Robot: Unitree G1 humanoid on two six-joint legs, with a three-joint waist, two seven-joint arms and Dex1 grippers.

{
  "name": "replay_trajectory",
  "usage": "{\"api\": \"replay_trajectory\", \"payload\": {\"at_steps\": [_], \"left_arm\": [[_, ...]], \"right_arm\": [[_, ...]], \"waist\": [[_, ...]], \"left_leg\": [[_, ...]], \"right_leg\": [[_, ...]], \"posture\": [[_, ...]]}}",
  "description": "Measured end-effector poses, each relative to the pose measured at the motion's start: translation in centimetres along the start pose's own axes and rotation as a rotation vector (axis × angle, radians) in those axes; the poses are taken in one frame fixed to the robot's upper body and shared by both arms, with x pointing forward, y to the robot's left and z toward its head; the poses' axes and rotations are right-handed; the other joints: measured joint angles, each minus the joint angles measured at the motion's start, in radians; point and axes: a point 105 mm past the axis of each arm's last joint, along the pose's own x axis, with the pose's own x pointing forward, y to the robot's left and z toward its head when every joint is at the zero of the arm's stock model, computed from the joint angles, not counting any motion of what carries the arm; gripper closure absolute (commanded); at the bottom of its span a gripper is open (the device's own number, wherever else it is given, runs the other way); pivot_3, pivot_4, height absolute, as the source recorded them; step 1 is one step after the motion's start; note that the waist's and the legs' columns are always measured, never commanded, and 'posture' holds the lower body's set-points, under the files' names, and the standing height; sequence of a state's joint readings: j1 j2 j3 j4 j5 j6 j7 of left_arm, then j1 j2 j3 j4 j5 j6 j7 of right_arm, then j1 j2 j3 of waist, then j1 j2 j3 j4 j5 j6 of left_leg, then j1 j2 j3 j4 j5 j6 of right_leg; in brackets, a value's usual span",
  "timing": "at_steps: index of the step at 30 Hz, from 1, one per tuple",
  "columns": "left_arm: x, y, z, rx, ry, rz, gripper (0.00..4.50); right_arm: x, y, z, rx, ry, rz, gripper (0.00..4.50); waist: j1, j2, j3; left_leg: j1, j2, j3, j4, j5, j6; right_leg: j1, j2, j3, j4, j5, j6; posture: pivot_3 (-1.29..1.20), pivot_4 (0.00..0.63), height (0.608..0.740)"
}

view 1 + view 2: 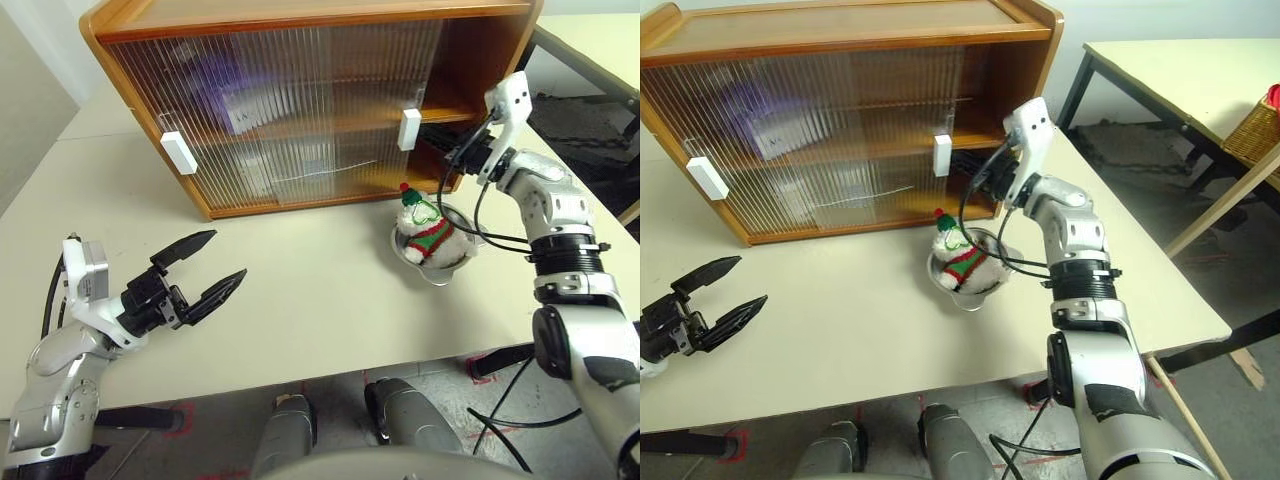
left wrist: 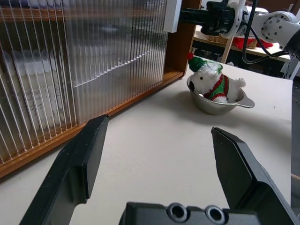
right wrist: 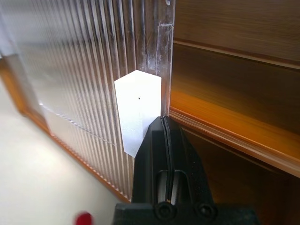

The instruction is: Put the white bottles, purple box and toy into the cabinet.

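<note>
The white handle's side is pressed by my right gripper's closed fingers from the cabinet's open end, so I should keep pushing until the ribbed doors fully overlap.
The cabinet stands at the back of the table, its ribbed sliding doors covering all but the right end. My right gripper is shut, empty, with its tips against the white handle at the door's right edge. The toy sits in a shallow metal bowl in front of the cabinet's open end. A purple blur behind the left door looks like the purple box. The white bottles show blurred through the ribbed doors. My left gripper hovers open and empty over the near left of the table.
The cream table ends just in front of me. A second handle sits on the left door. To the right stands another table with a wicker basket.
</note>
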State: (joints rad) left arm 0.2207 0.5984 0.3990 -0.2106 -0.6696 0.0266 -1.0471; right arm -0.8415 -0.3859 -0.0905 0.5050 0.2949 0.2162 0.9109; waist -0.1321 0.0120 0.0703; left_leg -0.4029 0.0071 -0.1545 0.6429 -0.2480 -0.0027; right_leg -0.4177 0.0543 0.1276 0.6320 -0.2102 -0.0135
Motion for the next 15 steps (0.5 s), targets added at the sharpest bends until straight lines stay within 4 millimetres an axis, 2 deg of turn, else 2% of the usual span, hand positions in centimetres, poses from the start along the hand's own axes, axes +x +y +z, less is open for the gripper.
{"api": "replay_trajectory", "payload": {"at_steps": [8,15], "left_arm": [[0.0,0.0,-0.2,-0.007,-0.002,0.015,0.0],[-0.2,-0.1,-0.4,-0.013,0.006,0.019,0.0]], "right_arm": [[2.5,3.4,0.5,0.044,-0.047,0.11,4.45],[3.8,5.5,0.8,0.053,-0.064,0.179,4.45]], "waist": [[0.01,0.0,0.0],[0.025,0.0,0.0]], "left_leg": [[0.0,0.0,0.0,0.0,0.0,0.0],[-0.001,0.001,0.0,0.0,-0.001,-0.002]], "right_leg": [[-0.001,0.0,0.0,0.0,-0.001,-0.001],[-0.002,0.0,0.0,0.001,-0.001,-0.003]], "posture": [[-0.12,0.111,0.74],[-0.12,0.112,0.74]]}}
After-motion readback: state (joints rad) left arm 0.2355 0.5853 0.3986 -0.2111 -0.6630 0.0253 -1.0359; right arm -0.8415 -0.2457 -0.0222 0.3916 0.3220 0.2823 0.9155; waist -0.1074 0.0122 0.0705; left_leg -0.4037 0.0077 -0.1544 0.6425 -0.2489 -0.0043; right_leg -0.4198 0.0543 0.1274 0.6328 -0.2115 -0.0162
